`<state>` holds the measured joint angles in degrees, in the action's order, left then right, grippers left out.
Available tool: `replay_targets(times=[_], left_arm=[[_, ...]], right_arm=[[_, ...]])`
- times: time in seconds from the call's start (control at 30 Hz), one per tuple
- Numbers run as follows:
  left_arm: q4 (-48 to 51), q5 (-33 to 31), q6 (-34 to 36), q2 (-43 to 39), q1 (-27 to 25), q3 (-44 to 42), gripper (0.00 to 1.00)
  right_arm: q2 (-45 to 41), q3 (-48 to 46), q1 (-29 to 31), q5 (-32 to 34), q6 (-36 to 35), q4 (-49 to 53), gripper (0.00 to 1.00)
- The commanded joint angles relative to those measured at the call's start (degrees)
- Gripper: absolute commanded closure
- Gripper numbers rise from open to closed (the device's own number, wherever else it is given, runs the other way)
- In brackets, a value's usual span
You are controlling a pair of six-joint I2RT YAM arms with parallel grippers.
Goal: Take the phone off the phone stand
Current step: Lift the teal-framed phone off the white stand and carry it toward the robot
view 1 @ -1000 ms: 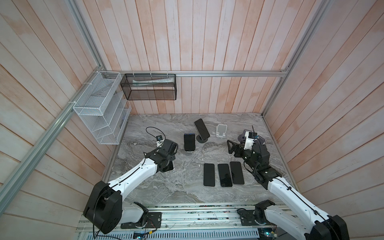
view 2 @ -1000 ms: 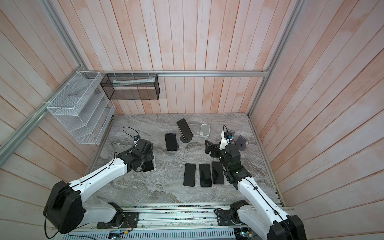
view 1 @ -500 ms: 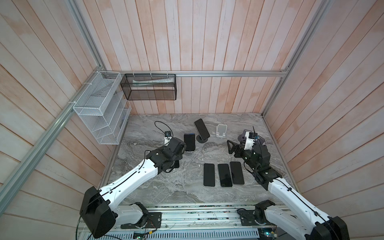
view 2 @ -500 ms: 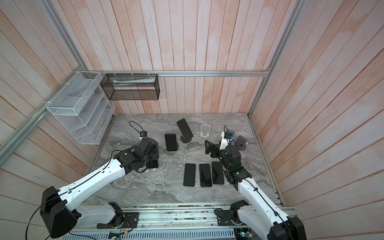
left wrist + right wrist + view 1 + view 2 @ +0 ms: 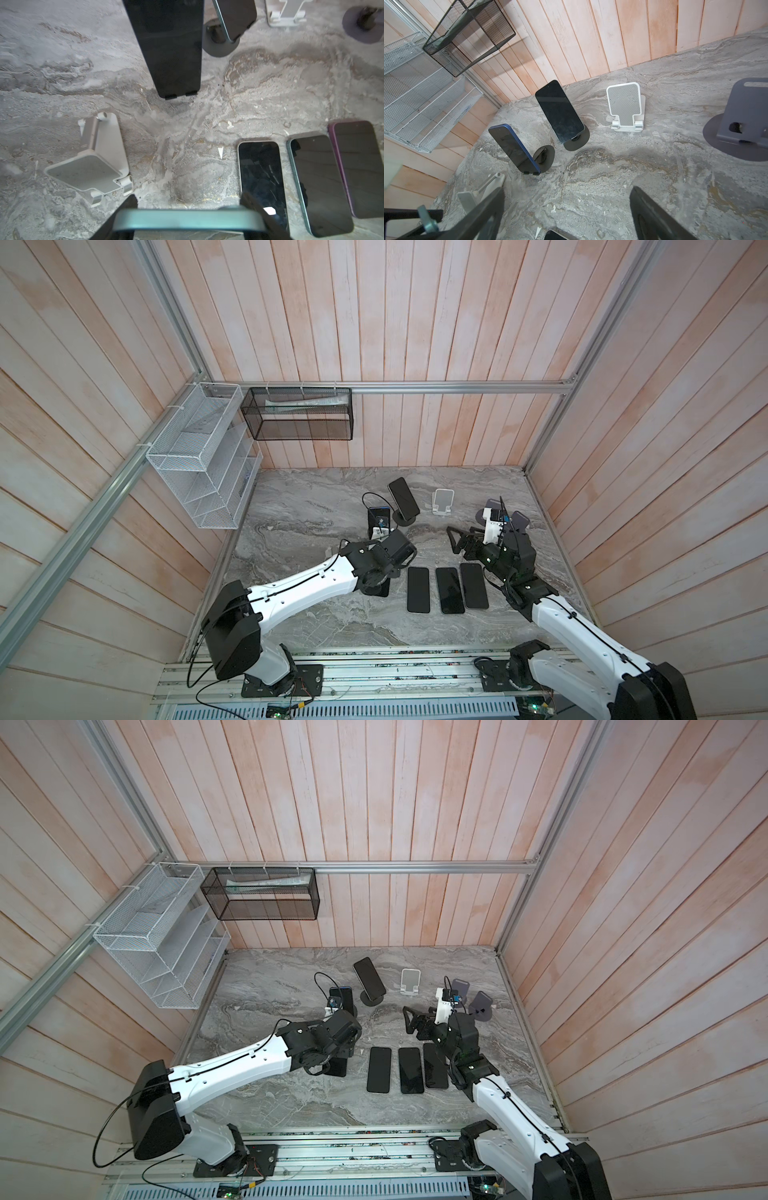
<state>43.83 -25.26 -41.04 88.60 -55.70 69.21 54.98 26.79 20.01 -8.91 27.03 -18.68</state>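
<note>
I should keep lowering the teal-edged phone with my left gripper, as it hangs screen up near open marble (image 5: 391,604) beside the flat phones, until it lies flat there.
My left gripper (image 5: 188,207) is shut on a phone (image 5: 187,220) with a teal edge, held by its sides just above the table. In both top views this phone (image 5: 380,589) shows dark under the left wrist, left of the row of flat phones. An empty white phone stand (image 5: 91,164) stands apart from it on the marble. My right gripper (image 5: 566,199) hangs open over bare table, its fingers (image 5: 459,541) pointing toward the stands.
A blue phone (image 5: 515,149) and a black phone (image 5: 560,110) lean on dark round-based stands. Another white stand (image 5: 626,106) and a grey-purple stand (image 5: 741,116) are empty. Three phones (image 5: 449,590) lie flat in a row. Mesh baskets (image 5: 299,414) hang on the walls.
My left arm has swung right and toward the near edge with the phone in its grip, ending beside the flat phones. The right arm has shifted slightly left.
</note>
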Motion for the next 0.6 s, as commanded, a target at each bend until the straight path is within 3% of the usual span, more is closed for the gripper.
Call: replay_targets(times=[0.0, 0.57], left_arm=[[-1.6, 3.0, -1.4, 2.3, -0.5, 2.1, 0.48], [-4.5, 6.4, -3.7, 14.6, -0.5, 4.2, 0.5]], right_arm=[[-1.8, -0.9, 0.1, -0.2, 0.6, -1.6, 0.06], [-0.9, 0.2, 0.1, 0.5, -0.7, 1.0, 0.06]])
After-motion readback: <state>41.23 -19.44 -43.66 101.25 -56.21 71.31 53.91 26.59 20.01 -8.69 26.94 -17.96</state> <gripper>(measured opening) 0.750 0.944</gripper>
